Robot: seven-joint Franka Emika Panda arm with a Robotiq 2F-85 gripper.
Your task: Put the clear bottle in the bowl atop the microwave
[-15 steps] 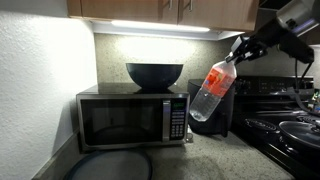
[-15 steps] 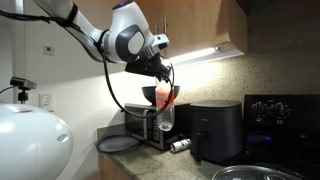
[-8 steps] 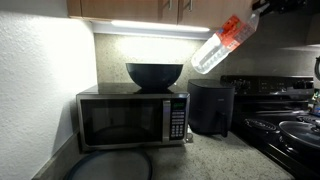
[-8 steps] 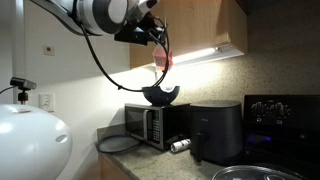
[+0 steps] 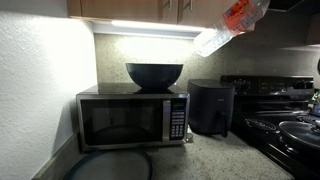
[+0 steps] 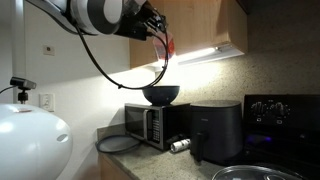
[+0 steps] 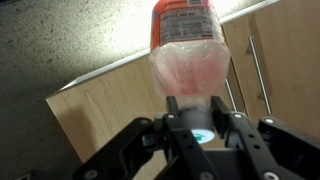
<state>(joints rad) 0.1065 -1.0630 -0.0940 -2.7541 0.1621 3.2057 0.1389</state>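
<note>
I should bring the clear bottle (image 5: 222, 34) across with my gripper and lower it toward the bowl (image 5: 154, 75), because the bottle hangs next to the bowl at the height of the cabinets.
The clear bottle (image 5: 231, 24) with its red-orange label hangs tilted high in the air, up by the cabinets, above and to the side of the microwave (image 5: 134, 117). In the wrist view my gripper (image 7: 197, 103) is shut on the bottle (image 7: 187, 50) at its cap end. The wide dark bowl (image 5: 155, 73) sits on top of the microwave, well below the bottle. In an exterior view the arm holds the bottle (image 6: 167, 45) above the bowl (image 6: 161, 95) and the microwave (image 6: 152, 124).
A black cylindrical appliance (image 5: 210, 107) stands beside the microwave. A black stove (image 5: 285, 120) with pans is at the far side. Wooden cabinets (image 5: 150, 9) hang close overhead. A round dark lid (image 5: 110, 165) lies in front of the microwave.
My gripper has lifted the bottle from beside the microwave up to cabinet height, tilting it further. The bowl and microwave have not moved.
</note>
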